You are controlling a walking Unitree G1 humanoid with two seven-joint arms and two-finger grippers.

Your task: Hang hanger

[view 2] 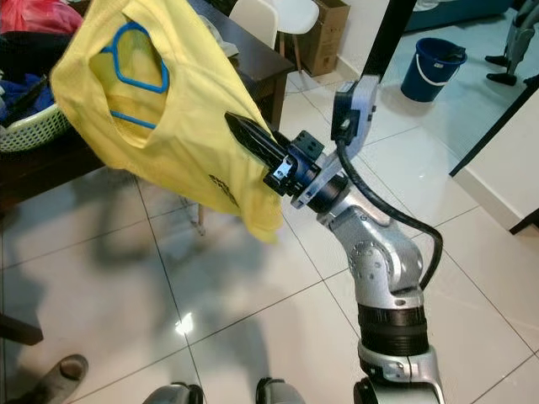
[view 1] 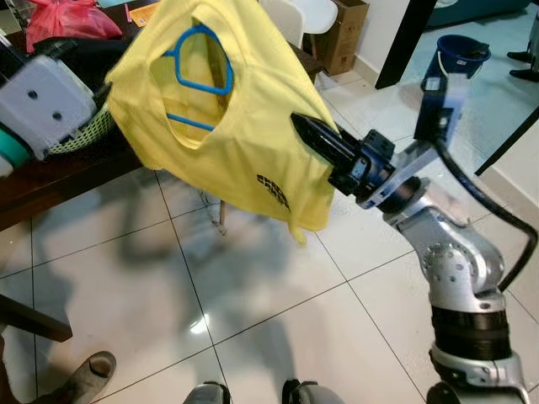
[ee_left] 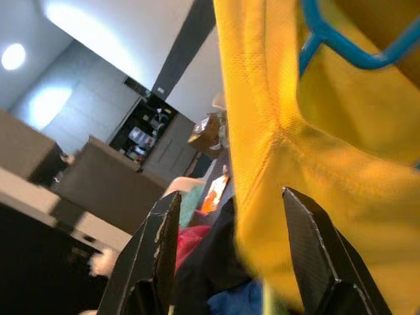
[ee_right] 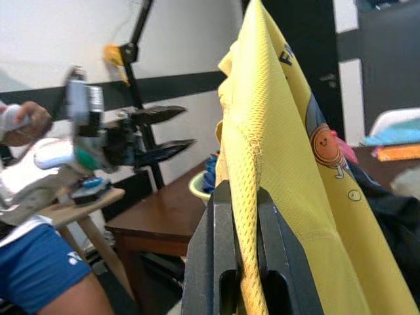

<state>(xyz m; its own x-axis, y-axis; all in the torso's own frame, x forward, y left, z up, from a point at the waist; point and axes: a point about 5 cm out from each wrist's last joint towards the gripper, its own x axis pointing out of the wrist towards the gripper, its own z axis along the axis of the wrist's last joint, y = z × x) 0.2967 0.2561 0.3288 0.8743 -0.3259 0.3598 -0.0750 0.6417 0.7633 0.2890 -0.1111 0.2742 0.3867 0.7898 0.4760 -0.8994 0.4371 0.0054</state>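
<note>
The blue hanger's frame [view 1: 202,89] is inside the neck opening [view 1: 187,106]. So the hanger will move along inside the yellow T-shirt when I pull the T-shirt's edge.
A yellow T-shirt [view 1: 236,126] hangs in the air on a blue hanger [view 1: 202,63], whose frame shows through the neck opening. My right gripper [view 1: 296,120] reaches in from the right and is shut on the shirt's fabric; the right wrist view shows a folded edge of the shirt [ee_right: 275,144] pinched between the fingers [ee_right: 213,262]. My left arm [view 1: 42,101] comes in from the left beside the shirt. The left gripper [ee_left: 231,194] is open, with the shirt's hem beside one finger and the hanger [ee_left: 341,46] above.
A dark wooden table [view 1: 67,177] stands behind the shirt with a green basket [view 1: 84,135] and a red bag [view 1: 63,21]. A white chair [view 1: 299,17], cardboard box [view 1: 345,34] and blue bucket [view 1: 459,55] stand beyond. A person's shoe [view 1: 88,374] is near my feet.
</note>
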